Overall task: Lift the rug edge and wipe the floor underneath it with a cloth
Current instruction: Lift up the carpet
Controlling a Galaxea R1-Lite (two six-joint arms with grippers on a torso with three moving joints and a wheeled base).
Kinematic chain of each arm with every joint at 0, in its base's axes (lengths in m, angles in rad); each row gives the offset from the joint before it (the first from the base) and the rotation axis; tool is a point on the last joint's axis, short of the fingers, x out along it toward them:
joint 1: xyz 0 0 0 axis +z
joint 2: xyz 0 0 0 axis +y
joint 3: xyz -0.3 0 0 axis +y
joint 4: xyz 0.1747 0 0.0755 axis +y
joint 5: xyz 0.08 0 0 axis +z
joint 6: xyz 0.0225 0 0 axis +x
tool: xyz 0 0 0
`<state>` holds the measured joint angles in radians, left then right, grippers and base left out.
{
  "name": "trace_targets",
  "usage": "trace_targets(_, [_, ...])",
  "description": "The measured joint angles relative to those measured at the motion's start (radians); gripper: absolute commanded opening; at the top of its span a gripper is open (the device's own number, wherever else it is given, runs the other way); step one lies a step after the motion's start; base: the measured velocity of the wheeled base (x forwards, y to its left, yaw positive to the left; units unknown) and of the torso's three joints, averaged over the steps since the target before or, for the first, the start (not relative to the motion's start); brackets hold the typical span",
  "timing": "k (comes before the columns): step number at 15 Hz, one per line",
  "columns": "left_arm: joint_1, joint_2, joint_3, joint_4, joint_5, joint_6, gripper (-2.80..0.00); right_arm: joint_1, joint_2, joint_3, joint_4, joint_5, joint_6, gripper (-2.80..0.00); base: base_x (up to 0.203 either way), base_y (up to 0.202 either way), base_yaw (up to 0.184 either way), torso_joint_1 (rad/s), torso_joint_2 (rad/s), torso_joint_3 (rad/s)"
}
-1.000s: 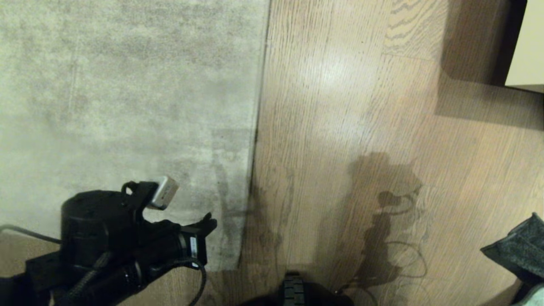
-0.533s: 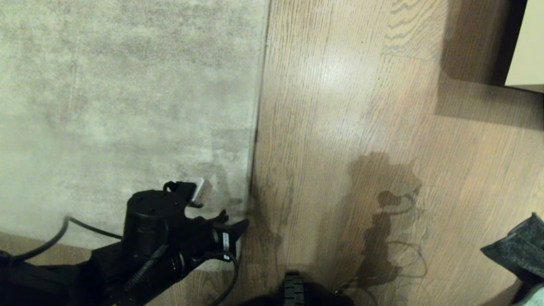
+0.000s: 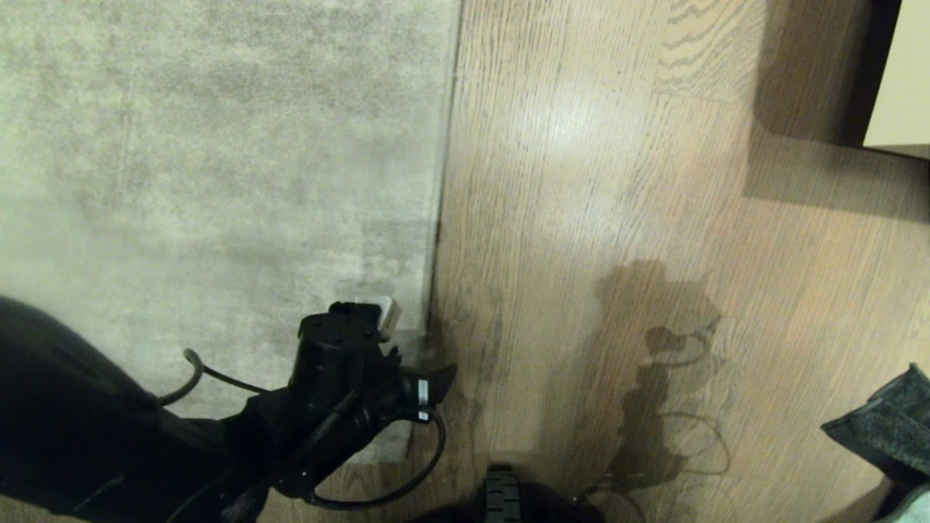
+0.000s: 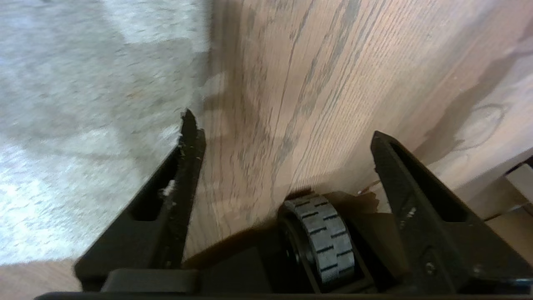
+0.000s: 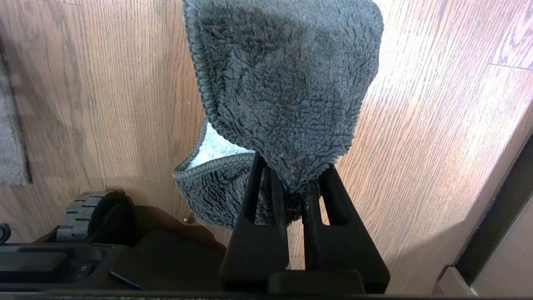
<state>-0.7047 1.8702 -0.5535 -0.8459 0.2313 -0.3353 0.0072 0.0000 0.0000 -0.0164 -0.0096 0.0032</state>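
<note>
The fingers of my left gripper are spread across wooden floor (image 4: 265, 135) next to the rug, so that gripper should move back over the rug and straddle the rug edge (image 3: 428, 314) before it lifts.
The pale grey-beige rug (image 3: 218, 160) lies flat on the left, its rug edge (image 3: 440, 218) running straight away from me. Light-brown wooden floor (image 3: 581, 181) fills the right. My left gripper (image 3: 429, 374) is low over the rug edge near the rug's near corner. In the left wrist view the left gripper (image 4: 283, 131) is open and empty. One fingertip sits by the rug edge (image 4: 202, 79), with bare floor (image 4: 270, 125) between the jaws. My right gripper (image 5: 293, 166) is shut on the dark grey-green cloth (image 5: 283, 83), which hangs above the floor at the lower right (image 3: 883, 428).
A pale furniture panel (image 3: 901, 73) with a dark shadow stands at the far right. My base's front wheel (image 3: 501, 497) sits at the near edge, close to the left gripper (image 4: 320, 237). The arm's cable loops beside the rug corner (image 3: 389, 454).
My left arm has swung right across the rug corner to the rug edge, and its jaws have gone from shut to open. The cloth and the rug have not moved.
</note>
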Motion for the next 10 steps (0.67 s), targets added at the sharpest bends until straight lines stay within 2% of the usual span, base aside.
trace_targets(3, [-0.006, 0.062, -0.063, 0.000, 0.030, 0.004, 0.00, 0.000, 0.000, 0.000, 0.000, -0.001, 0.000, -2.80, 0.000, 0.000, 0.000, 0.000, 0.00, 0.000])
trace_targets(6, [-0.007, 0.118, -0.118, 0.001, 0.077, 0.056, 0.00, 0.000, 0.000, 0.000, 0.000, -0.001, 0.000, -2.80, 0.000, 0.000, 0.000, 0.000, 0.00, 0.000])
trace_targets(10, [-0.023, 0.185, -0.222, 0.011, 0.138, 0.080, 0.00, 0.000, 0.000, 0.000, 0.000, 0.000, 0.001, -2.80, 0.000, 0.000, 0.000, 0.000, 0.00, 0.000])
